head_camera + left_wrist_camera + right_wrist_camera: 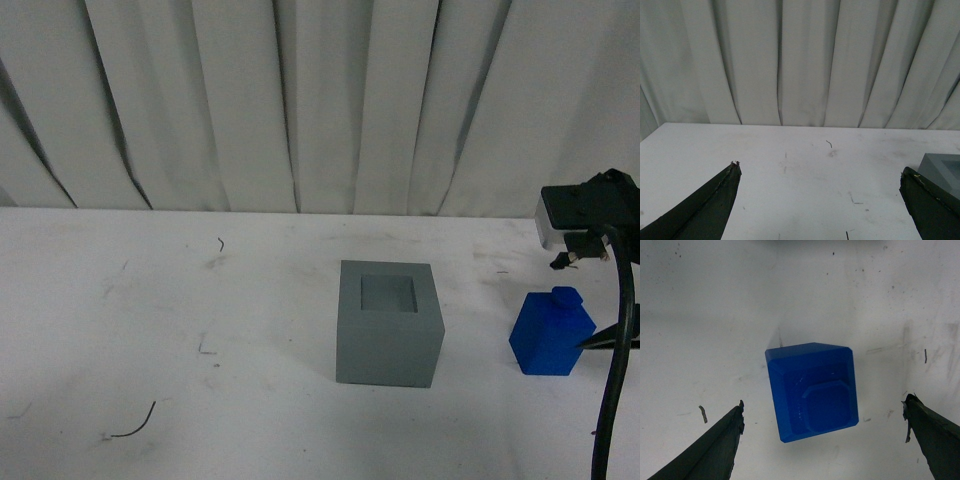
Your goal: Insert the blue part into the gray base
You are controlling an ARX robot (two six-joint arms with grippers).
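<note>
The blue part (549,336) will go in only a little and stay mostly above the gray base's square hollow (388,294) when the robot inserts it, because the hollow looks shallow.
The gray base (388,345) stands on the white table, right of centre, its square recess facing up and empty. The blue part (550,338) stands upright on the table to the right of the base, apart from it, knob on top. My right gripper (822,404) hangs above the blue part (812,390), open, with one finger on each side and neither touching it. My left gripper (819,170) is open and empty above bare table. A corner of the gray base (946,167) shows just beyond one of its fingers.
A white pleated curtain (320,100) hangs behind the table (150,330). The right arm's wrist and cable (612,330) rise at the right edge of the front view. Small dark marks and a thin curved wire scrap (135,425) lie at the front left.
</note>
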